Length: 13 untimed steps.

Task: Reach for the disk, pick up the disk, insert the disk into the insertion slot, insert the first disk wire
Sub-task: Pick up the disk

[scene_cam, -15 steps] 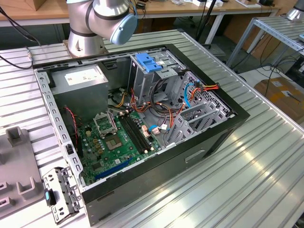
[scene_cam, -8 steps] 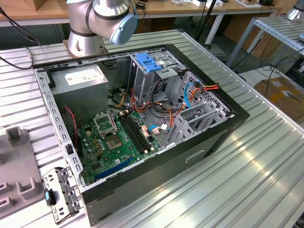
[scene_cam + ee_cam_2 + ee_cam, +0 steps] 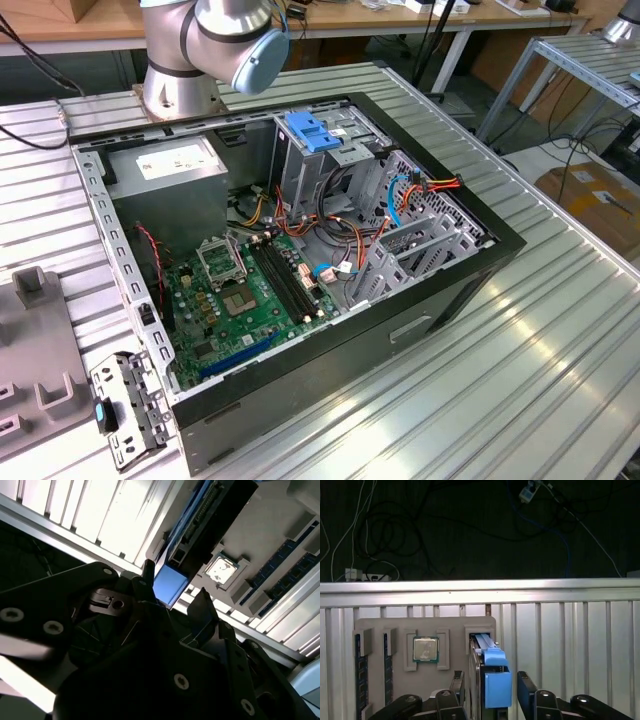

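Observation:
My gripper is to lift the disk [image 3: 492,680], which should slide free and leave the holder tray behind, as a gap shows at the disk's end [image 3: 479,636] in its slot.
The disk [image 3: 492,672] stands on edge in a slot of a grey holder tray [image 3: 455,627]; it has a dark body in a bright blue carrier, also seen in the second wrist view [image 3: 170,584]. My gripper [image 3: 492,679] is open and straddles the disk, one black finger [image 3: 460,682] on each side, with small gaps in both wrist views [image 3: 175,582]. In the exterior view, the insertion slot [image 3: 425,245] is the low grey perforated cage at the right of the open computer case. Blue and red wires [image 3: 400,195] hang loose beside it; which is the disk wire I cannot tell.
The holder tray also carries a processor chip [image 3: 425,649] and memory sticks [image 3: 359,672]. Beyond the ribbed table's edge [image 3: 480,587], cables lie on a dark floor. In the case are a taller cage with a blue cap [image 3: 312,133], the motherboard [image 3: 250,295] and the power supply [image 3: 170,170].

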Available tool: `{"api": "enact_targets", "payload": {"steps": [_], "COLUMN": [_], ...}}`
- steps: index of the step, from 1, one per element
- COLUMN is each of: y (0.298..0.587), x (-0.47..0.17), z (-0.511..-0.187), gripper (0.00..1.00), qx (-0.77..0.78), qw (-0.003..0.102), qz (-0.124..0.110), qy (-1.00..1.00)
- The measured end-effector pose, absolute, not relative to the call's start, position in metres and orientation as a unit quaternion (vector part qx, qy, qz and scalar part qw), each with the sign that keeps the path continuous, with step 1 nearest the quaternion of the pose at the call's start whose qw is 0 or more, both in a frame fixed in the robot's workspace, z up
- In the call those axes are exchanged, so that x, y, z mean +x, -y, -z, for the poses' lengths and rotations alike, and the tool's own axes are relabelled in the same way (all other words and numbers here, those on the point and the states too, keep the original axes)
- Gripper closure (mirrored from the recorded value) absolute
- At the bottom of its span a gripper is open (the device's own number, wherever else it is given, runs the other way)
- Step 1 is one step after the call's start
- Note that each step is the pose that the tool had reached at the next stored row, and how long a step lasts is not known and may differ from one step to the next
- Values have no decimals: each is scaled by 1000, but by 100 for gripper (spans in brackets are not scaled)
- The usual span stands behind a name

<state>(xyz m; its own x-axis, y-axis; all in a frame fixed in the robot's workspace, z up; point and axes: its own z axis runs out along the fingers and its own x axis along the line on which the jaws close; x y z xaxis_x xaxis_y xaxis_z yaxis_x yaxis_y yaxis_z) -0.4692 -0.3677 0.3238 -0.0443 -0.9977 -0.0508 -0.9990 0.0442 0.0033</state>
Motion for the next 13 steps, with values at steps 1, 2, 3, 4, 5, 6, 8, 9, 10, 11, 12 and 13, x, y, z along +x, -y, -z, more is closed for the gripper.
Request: {"api": "enact_targets", "payload": {"steps": [1, 2, 3, 4, 5, 6, 8, 9, 10, 11, 12, 13], "y": [367, 367, 367, 367, 366, 366, 366, 365, 365, 365, 364, 364], "x": [-469, -469, -470, -470, -471, -472, -472, -472, -472, -472, -472, -472], "z": [-322, -319, -316, -315, -314, -312, -308, -306, -304, -301, -300, -297], "gripper": [46, 46, 46, 46, 46, 46, 46, 46, 46, 46, 46, 46], "qx": [-687, -683, -680, -680, -679, -679, -677, -676, -674, -672, -670, -667], "qw": [17, 17, 17, 17, 17, 17, 17, 17, 17, 17, 17, 16], "qz": [-19, -18, -18, -18, -18, -18, -18, -18, -19, -19, -19, -20], "qy": [-726, -730, -732, -733, -733, -734, -735, -737, -738, -740, -742, -745]}}
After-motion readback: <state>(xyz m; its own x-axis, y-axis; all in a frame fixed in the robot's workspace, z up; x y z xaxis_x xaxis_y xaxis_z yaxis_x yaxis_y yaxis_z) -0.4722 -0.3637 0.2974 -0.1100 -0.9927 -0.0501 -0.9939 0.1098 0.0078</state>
